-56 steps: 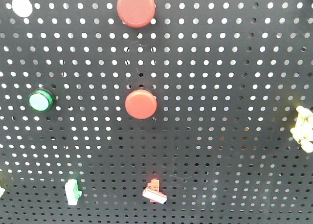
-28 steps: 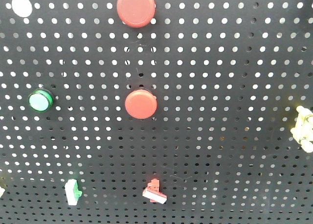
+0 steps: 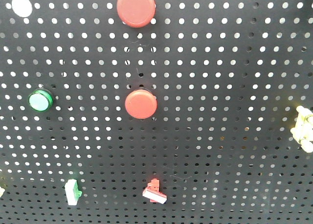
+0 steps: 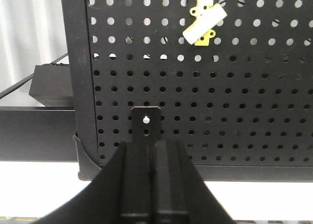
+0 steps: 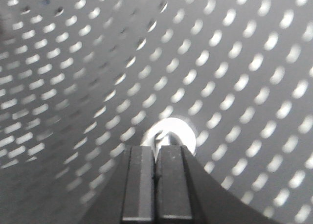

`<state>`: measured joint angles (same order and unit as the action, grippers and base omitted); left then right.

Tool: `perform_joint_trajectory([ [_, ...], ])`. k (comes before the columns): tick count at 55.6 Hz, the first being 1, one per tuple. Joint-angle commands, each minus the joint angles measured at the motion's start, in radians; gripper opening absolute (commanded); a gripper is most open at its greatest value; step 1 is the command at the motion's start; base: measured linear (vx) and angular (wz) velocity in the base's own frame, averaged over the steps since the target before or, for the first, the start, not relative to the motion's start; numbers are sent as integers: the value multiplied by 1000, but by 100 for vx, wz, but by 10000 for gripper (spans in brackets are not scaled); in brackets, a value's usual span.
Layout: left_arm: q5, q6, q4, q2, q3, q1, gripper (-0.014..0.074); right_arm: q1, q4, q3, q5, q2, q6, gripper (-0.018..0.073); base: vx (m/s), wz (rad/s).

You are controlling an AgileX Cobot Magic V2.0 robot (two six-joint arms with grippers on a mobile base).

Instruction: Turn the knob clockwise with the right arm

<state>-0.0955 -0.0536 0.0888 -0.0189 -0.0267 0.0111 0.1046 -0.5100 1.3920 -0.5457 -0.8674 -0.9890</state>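
The white knob's bar [image 5: 159,137] will turn in place with the robot's right gripper when the gripper twists, because a thin pale bar stands inside the round rim [image 5: 182,127].
In the right wrist view a small round white knob [image 5: 170,134] sits on the black perforated board [image 5: 230,62], which looks tilted and blurred. My right gripper [image 5: 157,146] is shut, with its black fingertips [image 5: 172,153] right at the knob's lower edge and covering part of it. Only a thin seam shows between the jaws, and nothing is seen between them. My left gripper [image 4: 151,143] is shut and empty, low in front of the board's lower left corner. Neither gripper shows in the front view.
On the board in the front view are two red round buttons [image 3: 136,7] [image 3: 141,104], a green button [image 3: 39,100], a white disc [image 3: 21,6], a green switch [image 3: 73,191], a red switch [image 3: 154,191] and a cream part [image 3: 304,128]. A yellow-white switch [image 4: 204,24] shows in the left wrist view.
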Motion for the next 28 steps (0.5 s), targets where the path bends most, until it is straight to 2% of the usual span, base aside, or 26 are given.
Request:
perform_joint_trajectory([
  [1,86,2,3,-12,-11,2,-6,1,-16,28,117,-23,-23,15,0,0],
  [28,86,2,3,-12,-11,2,-6,1,-28,28,99,-46,-37,294,0,0],
])
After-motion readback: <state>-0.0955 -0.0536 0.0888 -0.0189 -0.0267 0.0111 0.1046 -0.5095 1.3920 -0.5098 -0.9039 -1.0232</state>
